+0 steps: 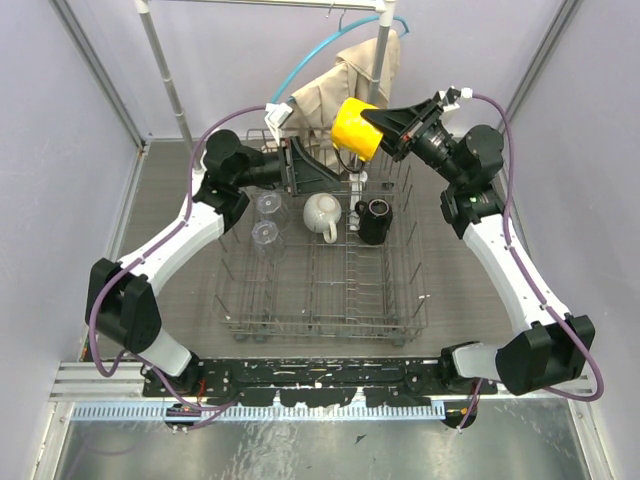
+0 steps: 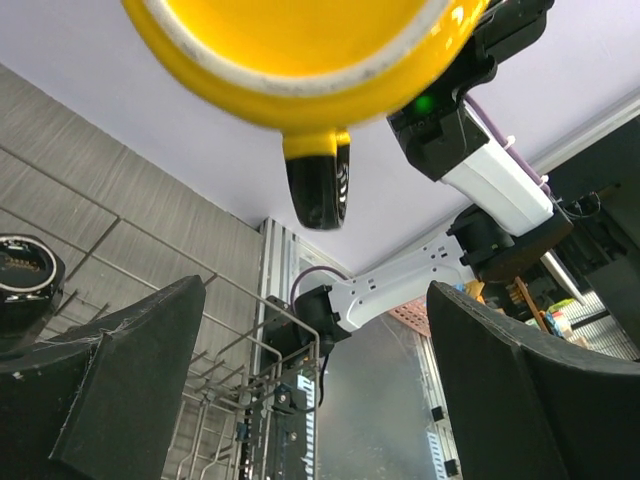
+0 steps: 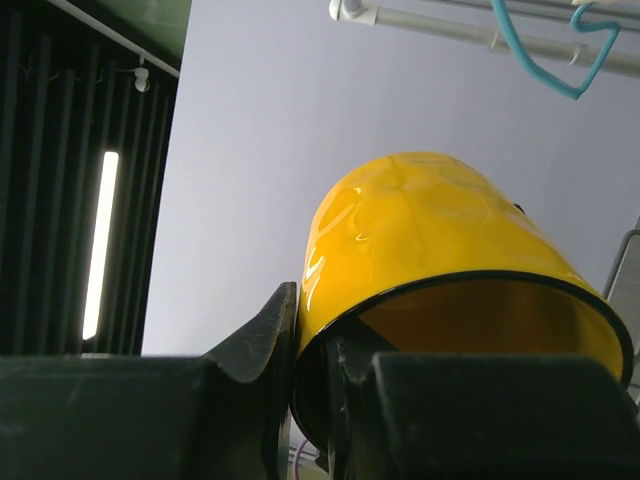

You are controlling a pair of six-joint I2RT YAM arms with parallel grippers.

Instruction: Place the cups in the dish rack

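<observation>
The handle points down (image 2: 318,182) at the gap between my left gripper's open fingers, so that gripper should keep going toward the yellow mug (image 1: 356,129) until it closes on the mug's handle.
My right gripper (image 1: 378,124) is shut on the rim of the yellow mug (image 1: 354,127), one finger inside and one outside, holding it on its side in the air above the far edge of the dish rack (image 1: 320,300). The right wrist view shows the yellow mug (image 3: 440,240) pinched at its wall by the right gripper (image 3: 312,350). My left gripper (image 1: 326,172) is open just below and left of the mug. In its wrist view the yellow mug (image 2: 300,50) hangs above the empty, wide-open left gripper (image 2: 320,385). A white mug (image 1: 322,215), a black mug (image 1: 375,221) and two glass tumblers (image 1: 268,205) (image 1: 264,237) sit in the rack.
A clothes rail (image 1: 382,40) with a beige cloth (image 1: 335,90) and a teal hanger (image 1: 300,65) stands right behind the rack. Purple walls close in on both sides. The right arm (image 2: 420,275) crosses the left wrist view beyond the rack's edge.
</observation>
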